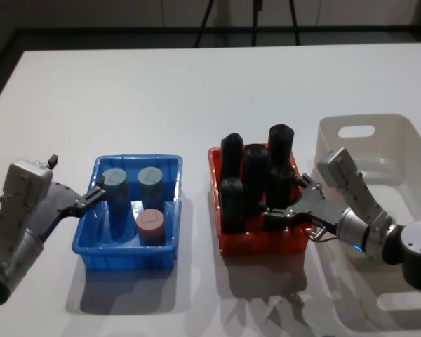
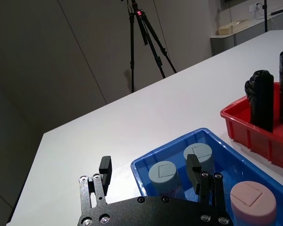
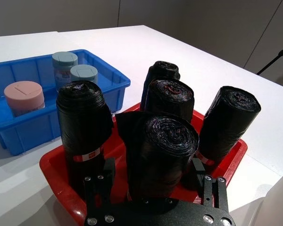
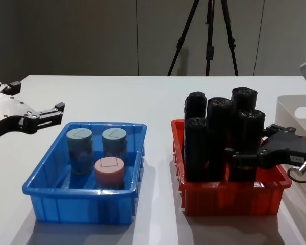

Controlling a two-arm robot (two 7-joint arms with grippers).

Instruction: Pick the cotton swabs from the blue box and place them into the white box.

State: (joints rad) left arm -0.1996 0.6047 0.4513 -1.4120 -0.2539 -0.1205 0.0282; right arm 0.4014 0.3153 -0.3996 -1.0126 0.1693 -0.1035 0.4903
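A short flap (image 3: 130, 128) sticks out from the tightly coiled black roll (image 4: 249, 144). The black roll will stay rolled up and take the flap along when I lift.
The blue box (image 1: 91, 242) stands left of centre and holds three cotton swabs tubs: two grey-blue ones (image 1: 115, 180) (image 1: 149, 178) at the back and a pink one (image 1: 151, 223) in front. My left gripper (image 1: 76, 179) hangs open just above the box's left rim, beside the left grey-blue tub (image 2: 162, 175); in the chest view this gripper (image 4: 35, 97) is left of and higher than the tubs. The white box (image 1: 400, 126) stands at the far right. Over the near right corner of a red tray, my right gripper (image 1: 291, 198) is open, right against the black rolls (image 3: 167, 136).
A red tray (image 1: 259, 246) with several upright black rolls (image 1: 256, 168) stands between the blue box and the white box. White table stretches bare behind the boxes. A tripod (image 4: 206, 35) stands beyond the table's far edge.
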